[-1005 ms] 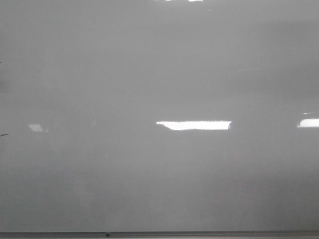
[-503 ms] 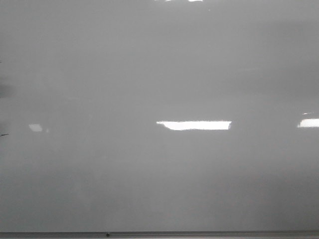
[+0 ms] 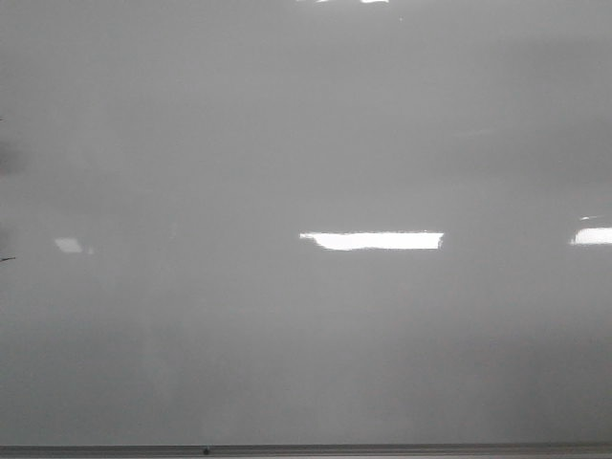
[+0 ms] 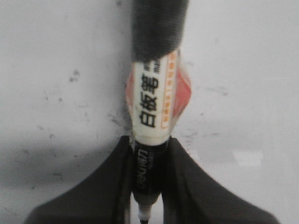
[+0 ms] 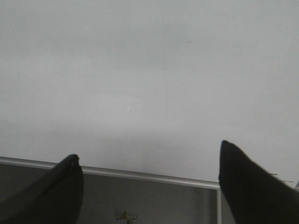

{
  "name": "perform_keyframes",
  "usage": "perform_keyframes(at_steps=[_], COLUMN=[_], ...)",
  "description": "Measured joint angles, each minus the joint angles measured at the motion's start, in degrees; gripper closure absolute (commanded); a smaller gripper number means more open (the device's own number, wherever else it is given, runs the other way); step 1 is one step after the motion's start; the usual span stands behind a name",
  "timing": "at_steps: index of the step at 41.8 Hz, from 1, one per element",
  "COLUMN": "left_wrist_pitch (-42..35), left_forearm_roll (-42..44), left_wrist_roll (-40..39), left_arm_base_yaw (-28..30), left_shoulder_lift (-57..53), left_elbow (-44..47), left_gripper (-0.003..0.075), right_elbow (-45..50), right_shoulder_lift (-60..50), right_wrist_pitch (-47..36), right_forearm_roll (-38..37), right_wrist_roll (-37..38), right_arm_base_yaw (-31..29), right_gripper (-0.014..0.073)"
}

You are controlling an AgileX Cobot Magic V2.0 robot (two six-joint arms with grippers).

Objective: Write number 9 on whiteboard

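The marker pen is held by its tip end (image 4: 145,211) in my left gripper, so my right gripper should grab the black far end (image 4: 159,28) before writing the number 9.
The whiteboard (image 3: 306,143) fills the front view, glossy pale grey with bright light reflections; neither gripper shows there. No number 9 shows in any view. In the left wrist view my left gripper (image 4: 149,142) is shut on a marker pen (image 4: 154,105) with a white printed label and black ends, held close over the smudged whiteboard (image 4: 56,70). In the right wrist view my right gripper (image 5: 148,151) is open and empty, its dark fingers (image 5: 243,186) wide apart over the whiteboard (image 5: 149,70) near its edge.
A thin grey metal edge strip (image 3: 382,448) runs along the board's near side. A tiny black dash (image 3: 8,258) sits at the board's left edge. In the right wrist view the edge strip (image 5: 140,175) borders a dark grey surface (image 5: 154,200).
A faint dark shadow at the board's left edge has shifted slightly. Nothing else has visibly changed.
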Motion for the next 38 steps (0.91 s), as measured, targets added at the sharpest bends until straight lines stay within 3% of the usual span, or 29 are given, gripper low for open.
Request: perform_keyframes(at_steps=[7,18,24,31,38], left_wrist_pitch=[6.61,31.76,43.69,54.52,55.69], left_forearm_roll=[2.05,6.53,1.08,-14.47,-17.96], left_wrist_roll=[0.00,4.42,16.14,41.61,49.03], left_arm_base_yaw=[-0.14,-6.54,-13.16,-24.55,-34.01], left_shoulder_lift=[-7.41,-14.78,-14.62,-9.49,-3.37], left_elbow=[-0.89,-11.36,-16.43,-19.00,-19.23], left_gripper=[0.0739,0.0739,0.0739,0.0739,0.0739], right_elbow=[-1.86,-5.12,-6.68,-7.21,-7.33], right_shoulder_lift=[-0.87,0.57,3.92,9.02,12.28], right_wrist_pitch=[0.11,2.63,5.55,6.80,7.15], right_forearm_roll=[0.00,0.00,0.14,7.11,13.11], right_wrist_roll=[0.00,0.00,-1.15,-10.84,-24.33], right_arm_base_yaw=[0.00,0.00,0.00,0.90,7.86], right_gripper=[-0.0020,-0.0020,-0.0020,-0.0019,-0.0018])
